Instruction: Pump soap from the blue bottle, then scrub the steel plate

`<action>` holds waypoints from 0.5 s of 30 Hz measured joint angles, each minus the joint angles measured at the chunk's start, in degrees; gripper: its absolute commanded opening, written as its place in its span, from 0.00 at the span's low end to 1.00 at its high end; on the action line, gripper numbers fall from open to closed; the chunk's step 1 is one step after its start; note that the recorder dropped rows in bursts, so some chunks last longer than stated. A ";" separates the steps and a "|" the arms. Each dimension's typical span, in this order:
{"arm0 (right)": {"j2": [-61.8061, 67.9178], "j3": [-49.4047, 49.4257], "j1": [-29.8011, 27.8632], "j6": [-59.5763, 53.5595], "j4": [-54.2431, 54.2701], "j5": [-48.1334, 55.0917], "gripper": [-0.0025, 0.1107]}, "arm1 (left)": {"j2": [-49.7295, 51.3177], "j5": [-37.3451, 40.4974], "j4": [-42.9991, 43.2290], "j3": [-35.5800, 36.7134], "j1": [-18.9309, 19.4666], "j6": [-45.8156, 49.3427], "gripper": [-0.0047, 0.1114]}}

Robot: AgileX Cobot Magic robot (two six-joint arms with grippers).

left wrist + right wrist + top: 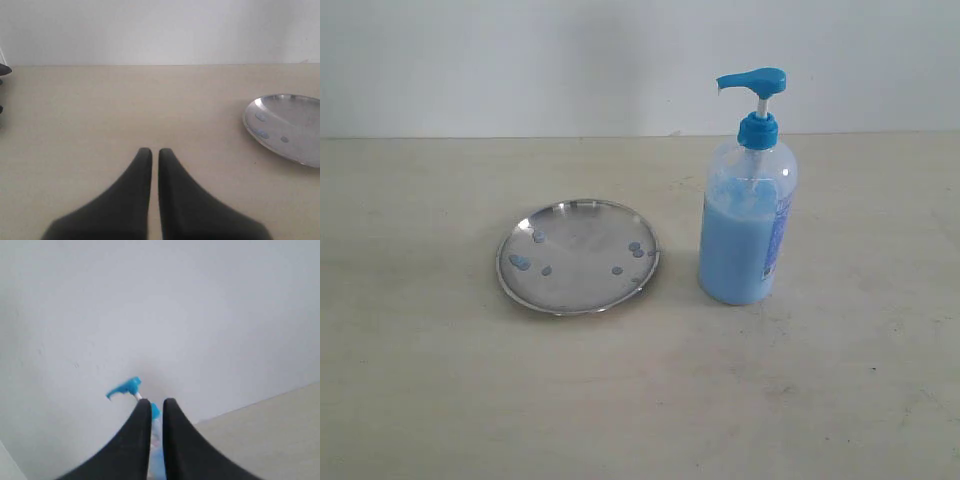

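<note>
The robot's right gripper should open, take hold of the bottle's body (737, 240) and move the bottle closer before it pumps, because the blue bottle's spout (724, 83) ends short of the steel plate.
The blue bottle (748, 220) stands upright on the table, its pump head (753, 80) raised and its spout turned toward the plate. Light blue soap (735, 262) fills its lower half. To its left lies the steel plate (578, 255), with small blue drops (520, 262) on it. Neither gripper shows in the exterior view. My left gripper (155, 152) is shut and empty over bare table, with the steel plate (287, 127) off to one side. My right gripper (156, 402) is shut and empty. The blue bottle (156, 440) shows beyond the slit between its fingers, its pump head (125, 386) above the fingertips.
The beige table (440, 400) runs back to a plain white wall (520, 60). A dark object (3, 90) pokes in at the edge of the left wrist view.
</note>
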 measured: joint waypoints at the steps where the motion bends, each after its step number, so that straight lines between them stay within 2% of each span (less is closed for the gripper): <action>1: 0.00 0.00 0.00 3.85 2.42 -1.08 0.02 | 0.00 0.00 0.00 0.00 0.00 0.00 0.08; 6: 0.00 0.00 0.35 20.71 6.77 -3.05 0.02 | 0.00 0.00 0.00 0.00 0.00 0.00 0.08; 9: 0.00 0.00 0.47 25.71 7.60 -6.20 0.02 | 0.00 0.00 0.00 0.00 0.00 0.00 0.08; 12: -0.10 0.00 0.47 26.48 8.57 -11.10 0.02 | 0.00 0.00 0.00 0.00 0.00 0.00 0.08; 15: -0.10 -0.75 0.47 20.86 7.46 -12.58 0.02 | 0.00 0.00 0.00 0.00 0.00 0.00 0.08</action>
